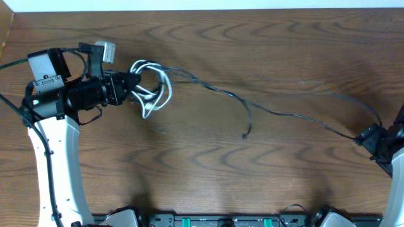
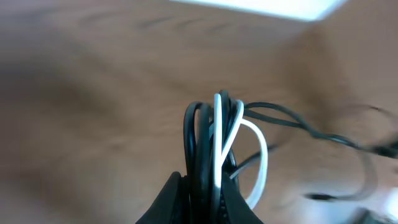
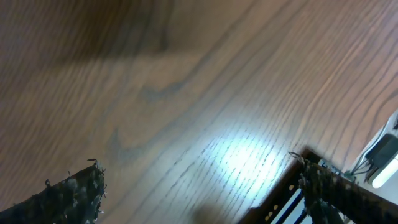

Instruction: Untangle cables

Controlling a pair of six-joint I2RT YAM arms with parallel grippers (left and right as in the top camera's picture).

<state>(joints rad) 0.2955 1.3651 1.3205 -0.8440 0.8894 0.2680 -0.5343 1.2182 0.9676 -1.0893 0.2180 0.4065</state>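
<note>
The robot's left gripper is pinching the black cable and the white cable [image 1: 142, 75] together, so the right gripper should return and grab the bundle by its hanging loops [image 1: 154, 93].
My left gripper [image 1: 134, 82] is shut on a bundle of the black cable [image 1: 278, 113] and the white cable [image 1: 154, 94] at the table's left. The white cable hangs in small loops just right of the jaws. The black cable runs right across the table; one plug end [image 1: 245, 135] lies near the middle, and another stretch reaches my right gripper [image 1: 366, 137]. In the left wrist view the jaws [image 2: 208, 199] pinch black strands [image 2: 198, 143] and a white strand [image 2: 219, 143] together. In the right wrist view the fingers [image 3: 199, 174] are wide apart with wood and part of the electronics rail between them.
The wooden table [image 1: 252, 176] fills the overhead view. Its far edge [image 1: 202, 9] runs along the top. A rail of electronics [image 1: 221, 221] sits along the front edge. The left arm's white body [image 1: 53, 157] stands over the front left.
</note>
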